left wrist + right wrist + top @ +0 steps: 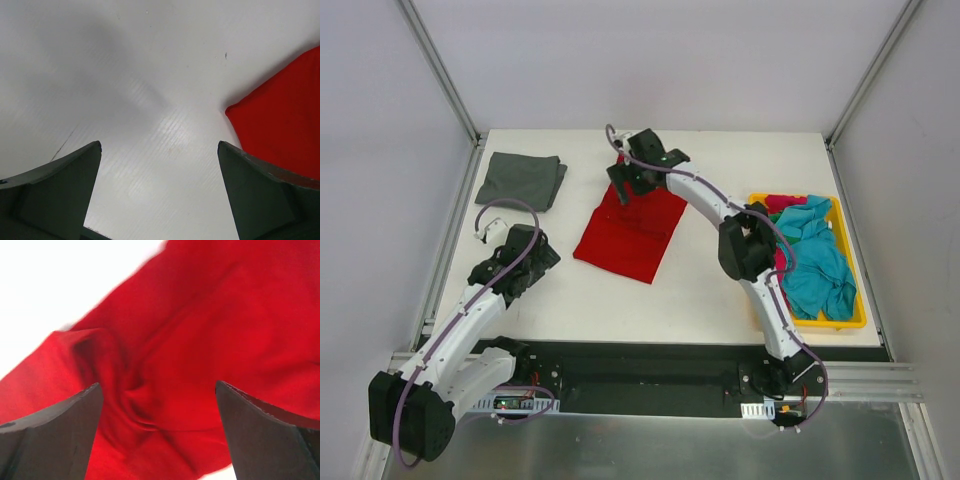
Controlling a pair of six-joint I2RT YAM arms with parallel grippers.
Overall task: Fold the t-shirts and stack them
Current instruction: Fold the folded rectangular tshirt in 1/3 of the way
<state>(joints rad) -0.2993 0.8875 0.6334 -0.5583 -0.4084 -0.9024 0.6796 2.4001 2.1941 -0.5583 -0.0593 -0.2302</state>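
Observation:
The red t-shirt (630,236) is lying at a slant and far out, so the robot's right gripper should go back to its near corner (650,280) and pull the t-shirt closer together with the left gripper.
A bright red t-shirt (625,240) lies partly folded in the middle of the table. My right gripper (625,190) hovers over its far end, open and empty; in the right wrist view the gripper (157,385) has its jaws wide apart over wrinkled red cloth (200,340). My left gripper (540,256) is open and empty above bare table, left of the shirt; in the left wrist view the gripper (160,145) has a corner of the red shirt (285,115) at its right. A dark grey t-shirt (522,178) lies folded at the far left.
A yellow tray (820,324) at the right edge holds a crumpled turquoise t-shirt (815,265) and a pinkish-red one (780,203). The right arm reaches across the table from the tray side. Metal frame posts stand at the far corners.

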